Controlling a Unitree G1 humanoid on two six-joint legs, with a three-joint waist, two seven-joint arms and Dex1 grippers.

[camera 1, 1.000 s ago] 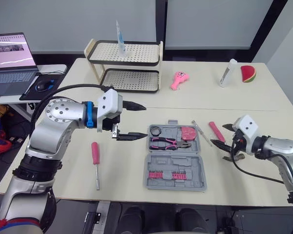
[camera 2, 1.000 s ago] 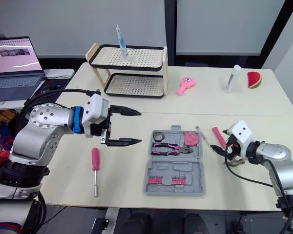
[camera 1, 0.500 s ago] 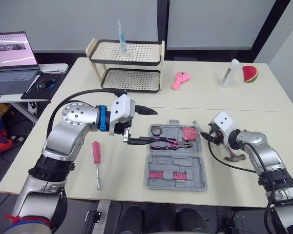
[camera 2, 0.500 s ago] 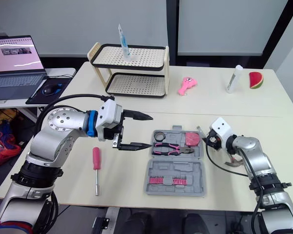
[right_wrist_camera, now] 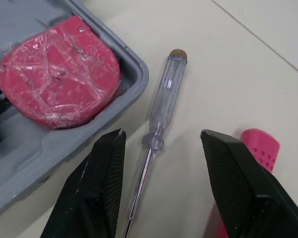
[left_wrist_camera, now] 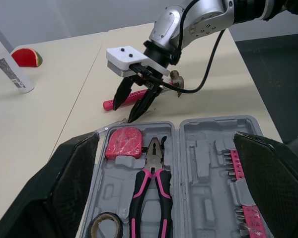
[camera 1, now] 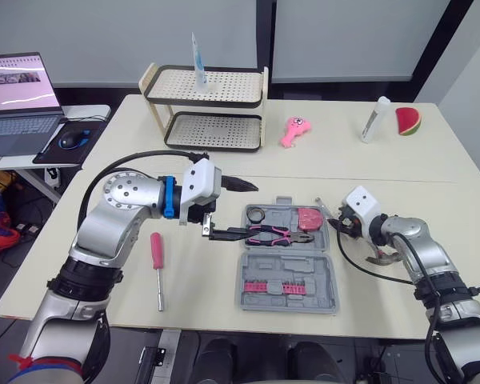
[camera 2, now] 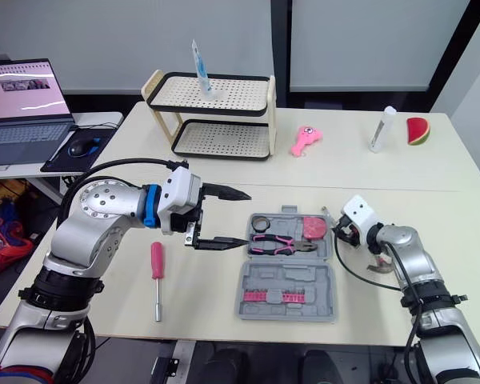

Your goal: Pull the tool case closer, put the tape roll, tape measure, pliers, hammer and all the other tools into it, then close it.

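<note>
I expect the clear screwdriver to lie flat when I lower it in beside the grey tool case's hinge, because a long empty slot (camera 1: 278, 262) runs there.
The grey tool case (camera 1: 289, 269) lies open at the table's middle. In it are a black tape roll (camera 1: 257, 214), pink-handled pliers (camera 1: 276, 234), a pink tape measure (camera 1: 309, 218) and a strip of pink bits (camera 1: 273, 286). My left gripper (camera 1: 248, 210) is open and empty at the case's left edge, just above the tape roll. My right gripper (right_wrist_camera: 161, 134) is open over a clear screwdriver (right_wrist_camera: 158, 124) lying just right of the case. A pink-handled hammer (camera 1: 382, 258) lies beside it. A pink screwdriver (camera 1: 157, 258) lies left of the case.
A two-tier rack (camera 1: 208, 104) stands at the back with a tube on top. A pink toy (camera 1: 293, 132), a white bottle (camera 1: 373, 120) and a watermelon slice (camera 1: 408, 122) sit at the back right. A laptop (camera 1: 16, 100) is on a side table at the left.
Over the second, my left gripper moved right to the case's left edge. My right gripper moved left to the case's right edge, over the clear screwdriver. The left stayed open; the right partly closed.
</note>
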